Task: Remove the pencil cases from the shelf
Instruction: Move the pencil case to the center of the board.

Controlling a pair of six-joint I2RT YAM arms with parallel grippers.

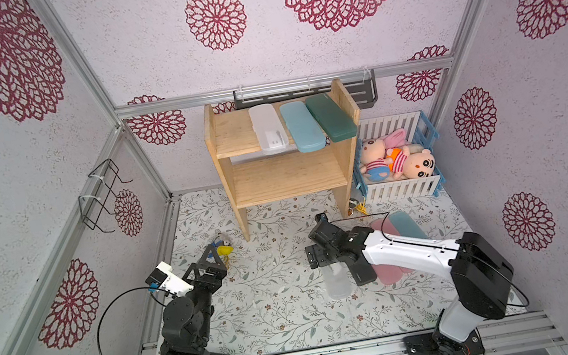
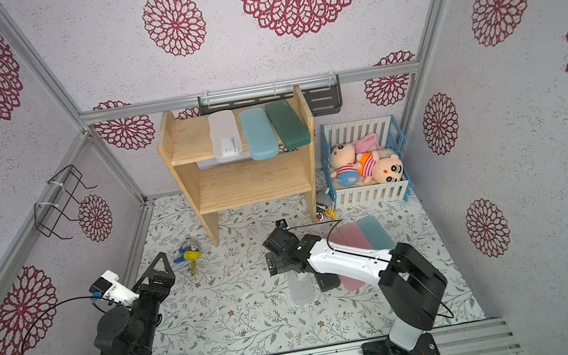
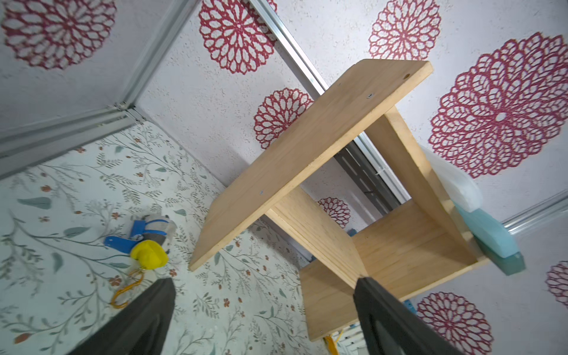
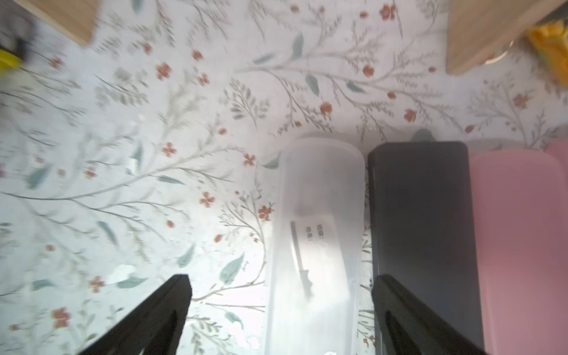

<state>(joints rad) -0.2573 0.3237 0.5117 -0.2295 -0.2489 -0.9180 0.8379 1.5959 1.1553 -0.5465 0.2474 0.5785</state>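
The top level's frosted white case (image 1: 268, 126) juts past the shelf's edge, so my left gripper should keep rising toward its near end (image 1: 276, 146) until the fingers straddle it.
The light wood shelf (image 1: 286, 178) stands at the back of the mat. Its top tier holds three pencil cases side by side: frosted white (image 1: 268, 128), light blue (image 1: 302, 127) and dark green (image 1: 330, 117); the lower tier is bare. On the mat lie a frosted white case (image 4: 319, 215), a black case (image 4: 421, 215), pink cases (image 1: 388, 272) and a light blue case (image 1: 408, 226). My right gripper (image 4: 281, 279) hangs open over the frosted case on the mat, fingers clear of it. My left gripper (image 3: 264, 281) is open and empty at the left, facing the shelf.
A blue-and-yellow keychain toy (image 1: 223, 249) lies on the mat left of the shelf's leg. A white-and-blue crate with plush toys (image 1: 401, 187) stands right of the shelf. A dark grey wall rack (image 1: 363, 92) hangs behind it, and a wire rack (image 1: 104, 195) hangs on the left wall.
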